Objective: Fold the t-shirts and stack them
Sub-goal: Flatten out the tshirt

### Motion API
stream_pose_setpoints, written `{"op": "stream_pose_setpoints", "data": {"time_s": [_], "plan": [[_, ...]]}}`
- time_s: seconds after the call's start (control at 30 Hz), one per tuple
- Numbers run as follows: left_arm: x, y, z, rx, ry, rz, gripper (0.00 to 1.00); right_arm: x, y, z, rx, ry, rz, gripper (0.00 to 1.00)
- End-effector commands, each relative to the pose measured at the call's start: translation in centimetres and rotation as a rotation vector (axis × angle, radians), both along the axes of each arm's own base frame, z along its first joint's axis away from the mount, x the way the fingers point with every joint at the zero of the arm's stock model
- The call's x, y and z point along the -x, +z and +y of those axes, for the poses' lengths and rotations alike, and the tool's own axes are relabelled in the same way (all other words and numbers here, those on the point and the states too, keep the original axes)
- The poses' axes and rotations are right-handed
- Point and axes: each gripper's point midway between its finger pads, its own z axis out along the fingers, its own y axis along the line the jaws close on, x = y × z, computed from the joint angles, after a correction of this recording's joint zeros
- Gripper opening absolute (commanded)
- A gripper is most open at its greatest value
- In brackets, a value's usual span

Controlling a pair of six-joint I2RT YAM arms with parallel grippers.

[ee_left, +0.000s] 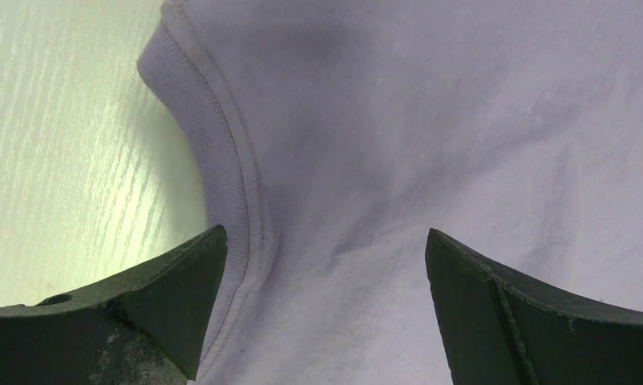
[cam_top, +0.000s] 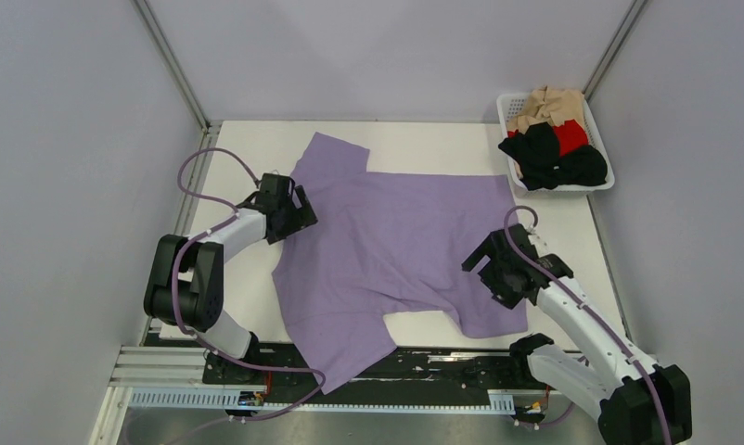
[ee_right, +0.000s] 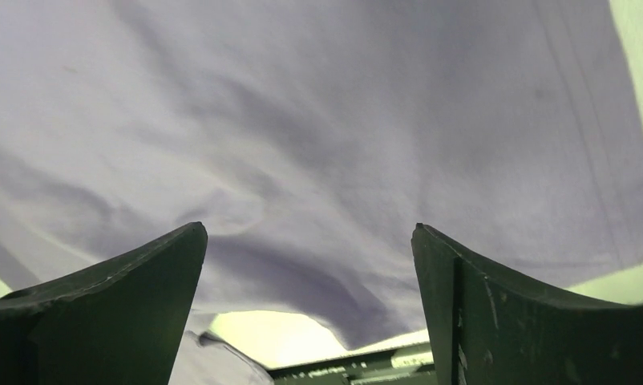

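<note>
The t-shirt's near sleeve (cam_top: pixel 345 357) is hanging over the table's near edge, so my left gripper and my right gripper should press on the t-shirt's far part (cam_top: pixel 331 193) and move the t-shirt outward before folding it.
A lavender purple t-shirt (cam_top: pixel 396 241) lies spread on the white table, one sleeve hanging over the near edge. My left gripper (cam_top: pixel 303 211) is open at the shirt's left edge, over the ribbed collar (ee_left: pixel 222 172), jaws wide apart with cloth between them (ee_left: pixel 326 241). My right gripper (cam_top: pixel 480 269) is open over the shirt's near right part, above a raised fold near the edge (ee_right: pixel 302 273). Black, red and tan shirts (cam_top: pixel 554 139) lie bunched in the basket at the back right.
The white mesh basket (cam_top: pixel 509 104) stands at the table's back right corner. Grey walls close in the back and sides. A metal rail (cam_top: pixel 350 380) runs along the near edge by the arm bases.
</note>
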Motion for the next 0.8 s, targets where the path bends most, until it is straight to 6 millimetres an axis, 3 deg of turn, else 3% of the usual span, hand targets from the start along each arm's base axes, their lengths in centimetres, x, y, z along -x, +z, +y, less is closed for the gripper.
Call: {"op": "stream_pose_setpoints", "data": {"time_s": [0.0, 0.1, 0.2, 0.3, 0.4, 0.6, 0.77], "plan": [[-0.8, 3.6, -0.8, 0.046, -0.022, -0.073, 1.0, -6.0, 6.0, -0.7, 0.107, 0.065, -0.304, 1.0], [0.0, 5.6, -1.4, 0.05, -0.027, -0.095, 1.0, -8.0, 7.4, 0.3, 0.097, 0.121, -0.416, 1.0], [1.2, 6.7, -3.6, 0.062, -0.077, -0.096, 1.0, -9.5, 7.7, 0.9, 0.079, 0.126, -0.497, 1.0], [2.4, 6.2, -6.8, 0.148, -0.151, -0.069, 1.0, -10.6, 7.3, 0.9, 0.084, 0.111, -0.528, 1.0], [4.0, 4.1, -9.5, 0.23, -0.228, -0.008, 1.0, -11.5, 6.8, 1.2, 0.1, 0.134, -0.528, 1.0], [5.4, -0.5, -6.9, 0.115, -0.121, 0.129, 1.0, -12.4, 4.5, 1.2, 0.15, 0.165, -0.443, 1.0], [5.5, -2.8, -2.8, 0.031, -0.032, 0.216, 1.0, -12.6, 2.5, 0.3, 0.178, 0.155, -0.376, 1.0]]}}
